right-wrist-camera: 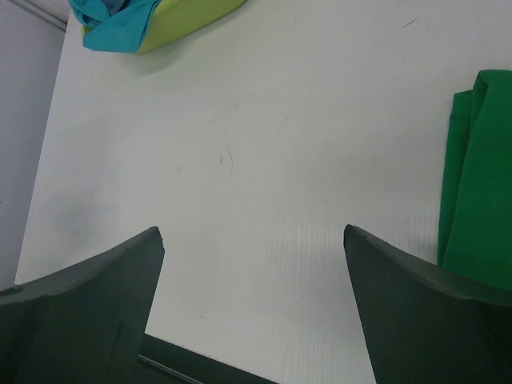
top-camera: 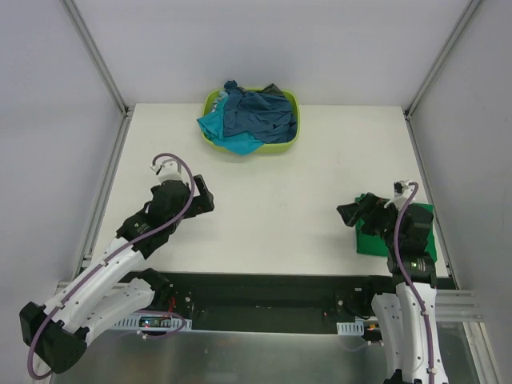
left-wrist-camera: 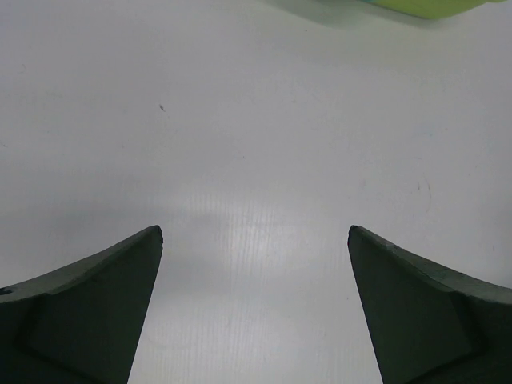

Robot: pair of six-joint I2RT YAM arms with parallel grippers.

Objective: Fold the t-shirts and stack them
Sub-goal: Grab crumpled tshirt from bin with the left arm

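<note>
My left gripper is moving to the basket and should keep going until it closes on dark blue fabric, because the dark blue t-shirt is on top of the teal one.
A folded bright green t-shirt lies at the right near edge of the table, partly under my right arm; it also shows in the right wrist view. A dark blue t-shirt and a teal one lie crumpled in the lime-green basket at the far middle. My right gripper is open and empty, just left of the green shirt. My left gripper is open and empty over bare table at the left. Light blue and dark grey shirts also lie in the basket.
The white table has metal frame posts at the far corners and grey walls around. A black strip runs along the near edge between the arm bases. The basket's corner shows in the right wrist view.
</note>
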